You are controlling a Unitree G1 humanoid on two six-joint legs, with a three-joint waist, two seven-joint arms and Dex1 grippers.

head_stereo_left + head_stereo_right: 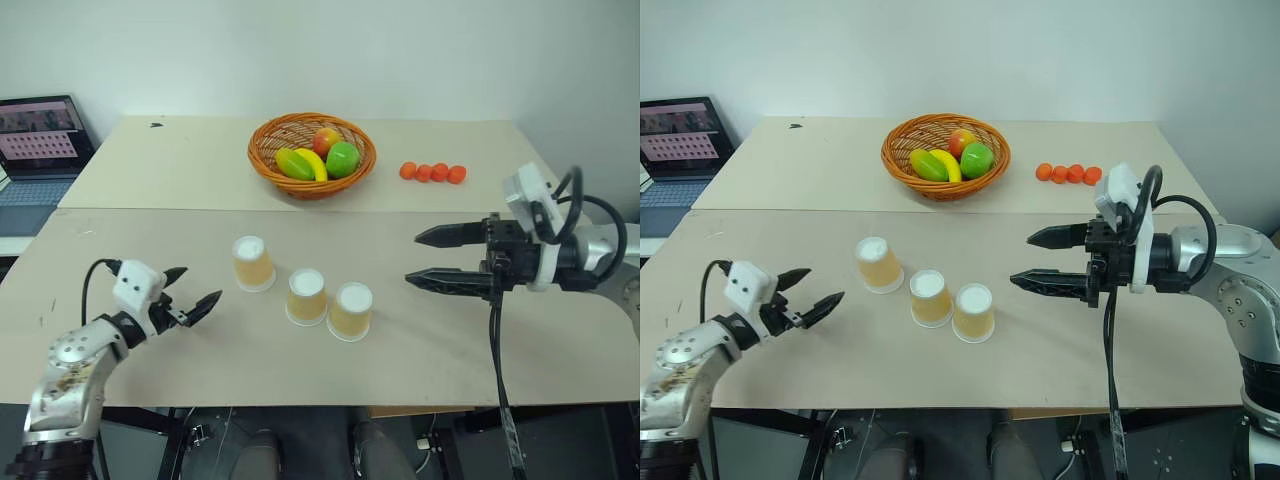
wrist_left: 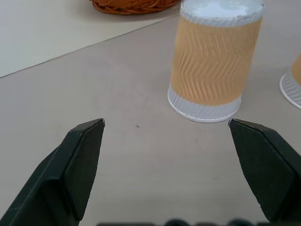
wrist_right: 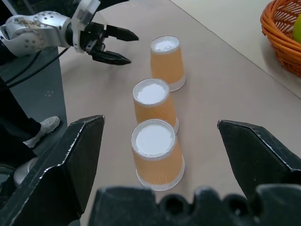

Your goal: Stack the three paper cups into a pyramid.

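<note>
The lone cup [image 1: 255, 270] stands apart from the paired cups, so I keep moving my left gripper toward it with open fingers and then close them around the lone cup's top [image 1: 249, 248].
Three pale orange paper cups stand upside down in a slanted row on the table: the left cup [image 1: 253, 263], the middle cup [image 1: 306, 296] and the right cup [image 1: 350, 311], the last two almost touching. My left gripper [image 1: 192, 290] hovers low, left of the left cup [image 2: 211, 61], open and empty, fingers pointing at it. To the right of the row my right gripper [image 1: 424, 257] is raised, open and empty, pointing left toward the cups [image 3: 157, 153]. No cup is stacked on another.
A wicker basket [image 1: 268, 150] with fruit stands at the back centre. Several small orange fruits [image 1: 432, 172] lie in a row behind my right gripper. A laptop [image 1: 40, 145] sits off the table's far left. A seam [image 1: 180, 209] runs across the table.
</note>
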